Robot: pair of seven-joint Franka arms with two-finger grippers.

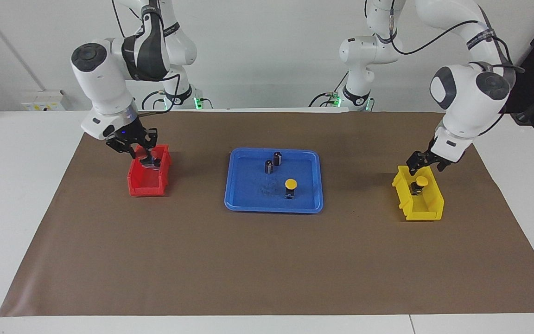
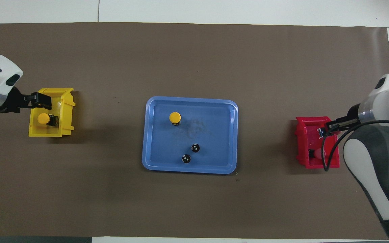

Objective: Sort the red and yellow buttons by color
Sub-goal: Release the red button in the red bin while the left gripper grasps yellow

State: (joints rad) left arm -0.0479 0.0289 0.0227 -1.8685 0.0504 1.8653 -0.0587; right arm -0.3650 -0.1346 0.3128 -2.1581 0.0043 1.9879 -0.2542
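Observation:
The yellow button in the bin still has its black base (image 2: 53, 120), so the one on the blue tray (image 2: 175, 118) will come up in one piece when I lift it.
My right gripper (image 1: 141, 151) is shut on a red button (image 1: 144, 154) and holds it low over the red bin (image 1: 149, 188), toward the end farther from the robots. A second red button (image 2: 317, 154) lies in that bin. My left gripper (image 1: 424, 166) hangs open just above the yellow bin (image 1: 422, 213). A yellow button (image 1: 421, 182) rests in that bin, free of the fingers. Another yellow button (image 1: 290, 183) stands on the blue tray (image 1: 274, 208).
Two dark cylinders (image 1: 269, 166) (image 1: 277, 157) stand on the blue tray, nearer to the robots than the yellow button there. A brown mat (image 1: 267, 269) covers the table, with the tray mid-table and a bin toward each arm's end.

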